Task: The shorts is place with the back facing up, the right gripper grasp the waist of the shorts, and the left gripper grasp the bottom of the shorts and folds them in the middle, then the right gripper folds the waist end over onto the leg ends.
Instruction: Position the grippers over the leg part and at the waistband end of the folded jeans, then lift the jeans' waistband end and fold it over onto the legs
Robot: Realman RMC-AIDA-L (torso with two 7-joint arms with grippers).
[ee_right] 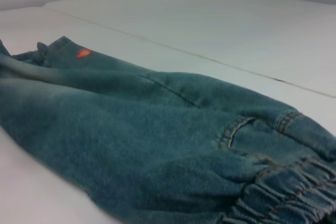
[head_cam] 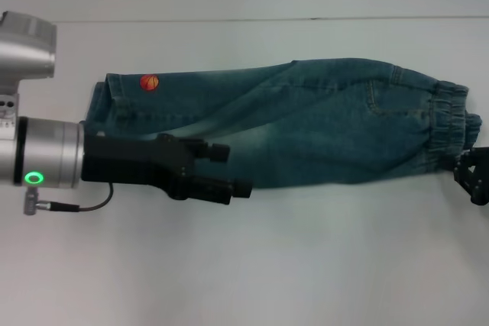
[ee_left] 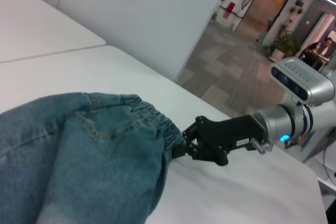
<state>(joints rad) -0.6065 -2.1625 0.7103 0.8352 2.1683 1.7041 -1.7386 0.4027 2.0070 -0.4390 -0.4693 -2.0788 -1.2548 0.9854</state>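
The ruched waist (head_cam: 449,124) will open up into a ring when I fold it onto the leg ends, because the lower layer (head_cam: 474,128) sticks out past the waist.
The jeans (head_cam: 306,127) lie folded lengthwise on the white table (head_cam: 306,265), with a back pocket on top. The bottom of the jeans (head_cam: 103,108), with its orange ball print (head_cam: 150,82), points left. The ruched waist of the jeans (head_cam: 451,127) points right. My left gripper (head_cam: 233,169) hovers open over the near edge of the leg part, holding nothing. At the right edge, my right gripper (head_cam: 467,175) is at the near corner of the waist. In the left wrist view, the right gripper (ee_left: 181,144) is shut on the waistband (ee_left: 152,116).
White table surface surrounds the jeans, and a seam (head_cam: 267,19) runs along its far side. In the left wrist view, the table edge drops to an open hallway floor (ee_left: 231,72) beyond the right arm (ee_left: 283,121).
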